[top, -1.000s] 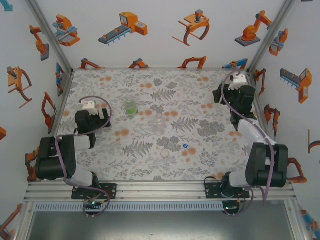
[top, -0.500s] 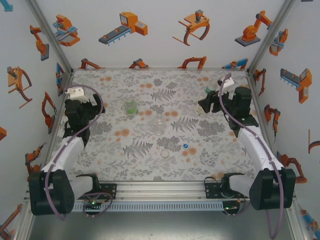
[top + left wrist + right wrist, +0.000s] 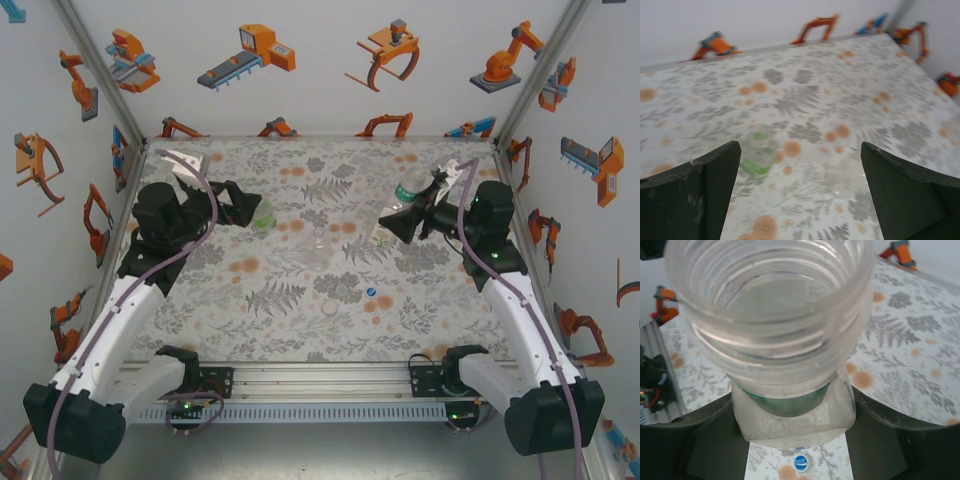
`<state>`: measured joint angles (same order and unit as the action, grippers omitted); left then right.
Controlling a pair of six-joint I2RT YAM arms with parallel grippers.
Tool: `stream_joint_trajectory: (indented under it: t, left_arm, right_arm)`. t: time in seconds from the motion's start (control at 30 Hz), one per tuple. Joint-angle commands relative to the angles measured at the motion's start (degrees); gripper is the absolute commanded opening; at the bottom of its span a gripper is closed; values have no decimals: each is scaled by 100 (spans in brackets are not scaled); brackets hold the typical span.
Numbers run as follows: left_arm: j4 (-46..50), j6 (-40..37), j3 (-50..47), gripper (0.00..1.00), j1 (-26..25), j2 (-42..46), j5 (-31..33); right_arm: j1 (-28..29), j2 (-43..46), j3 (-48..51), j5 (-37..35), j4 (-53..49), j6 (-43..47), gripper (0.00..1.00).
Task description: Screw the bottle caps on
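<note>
My open left gripper should keep moving toward the taller clear bottle's base (image 3: pixel 380 235), which sticks out of my right gripper, and close around the lower body.
My right gripper (image 3: pixel 398 222) is shut on the taller clear bottle with a green band (image 3: pixel 406 190), held tilted above the right middle of the table. In the right wrist view the open threaded mouth of this bottle (image 3: pixel 771 315) faces the camera, with no cap on it. My right gripper (image 3: pixel 796 440) clamps its body, and a blue cap (image 3: pixel 800 462) lies on the table below. The same blue cap (image 3: pixel 371 292) and a pale cap (image 3: pixel 330 307) lie near the table's middle front. My left gripper (image 3: pixel 248 206) stands open just left of the squat green bottle (image 3: pixel 263 214). A small clear bottle (image 3: pixel 320 240) stands at the centre. The green bottle (image 3: pixel 759 151) is blurred ahead of the left gripper (image 3: pixel 800 167).
The floral table (image 3: pixel 300 330) is walled on three sides by white panels with robot stickers. Both arm bases sit on the aluminium rail (image 3: pixel 320 382) at the near edge.
Both grippers have moved inward, the left one toward the back and the right one toward the front. The left gripper swung from the left edge over to the green bottle. The right gripper carried its bottle from the right wall toward the middle.
</note>
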<state>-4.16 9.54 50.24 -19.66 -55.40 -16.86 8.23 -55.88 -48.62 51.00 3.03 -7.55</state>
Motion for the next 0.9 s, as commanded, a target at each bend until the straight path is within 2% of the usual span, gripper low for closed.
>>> stream_joint_trajectory:
  t: [0.0, 0.17, 0.23, 0.37, 0.6, 0.87]
  left_arm:
    - [-164, 197, 312, 97, -543, -21, -981]
    - [-1112, 296, 318, 100, -1455, -344, -1804]
    - [-1326, 29, 406, 98, -1901, -557, -2190]
    - [-1523, -223, 654, 97, -2522, -958, -2235]
    - [-2174, 22, 901, 97, -2778, -1511, -2207]
    - [-2262, 73, 1186, 99, -2920, -1962, -2722]
  right_arm:
    - [239, 198, -227, 628, 487, -370, 31]
    - [523, 305, -129, 820, 1258, -960, 28]
    - [600, 308, -69, 893, 1680, -1303, 27]
    - [760, 334, -98, 1010, 1919, -1482, 24]
    - [1088, 299, -203, 1114, 2124, -1451, 23]
    - [1495, 108, -368, 906, 2320, -1451, 22]
